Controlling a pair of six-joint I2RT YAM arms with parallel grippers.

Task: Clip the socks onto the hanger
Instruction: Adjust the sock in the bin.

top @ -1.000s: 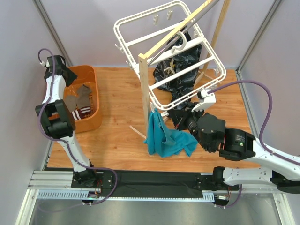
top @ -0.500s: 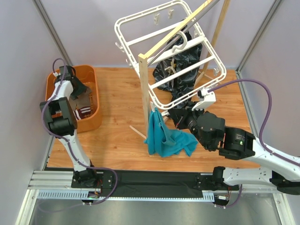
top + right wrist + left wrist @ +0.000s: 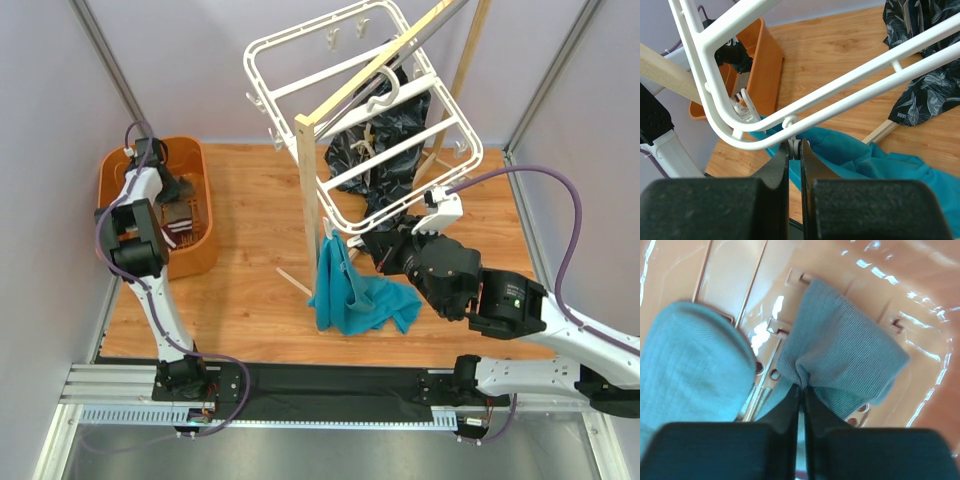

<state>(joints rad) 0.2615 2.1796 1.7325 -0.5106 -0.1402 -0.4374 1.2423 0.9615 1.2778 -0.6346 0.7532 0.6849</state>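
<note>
The doubled-over sock is pinched in my left gripper by a fold of its middle (image 3: 802, 369). I should open that gripper, spread the sock out and reach for its striped cuff.
Two socks lie in the orange basket (image 3: 200, 165): one at the left (image 3: 690, 370), one at the right (image 3: 845, 350). They look grey-teal in the left wrist view, and a striped cuff (image 3: 178, 222) shows from above. My left gripper (image 3: 801, 385) is down in the basket, shut on a pinched fold of the right sock. The white hanger (image 3: 383, 163) hangs tilted on the wooden rack. My right gripper (image 3: 796, 150) is under the hanger's lower corner (image 3: 692, 47), shut on a small white clip (image 3: 797, 148) that dangles from the rim.
A teal cloth (image 3: 355, 295) hangs from the hanger's low corner down to the floor. A black patterned garment (image 3: 375, 150) hangs behind the frame. The wooden rack post (image 3: 308, 190) stands mid-table. Another clip (image 3: 742, 107) dangles beside the held one.
My left arm has swung down into the basket, and its gripper has gone from open to shut on a sock. The right arm has stayed on its clip.
</note>
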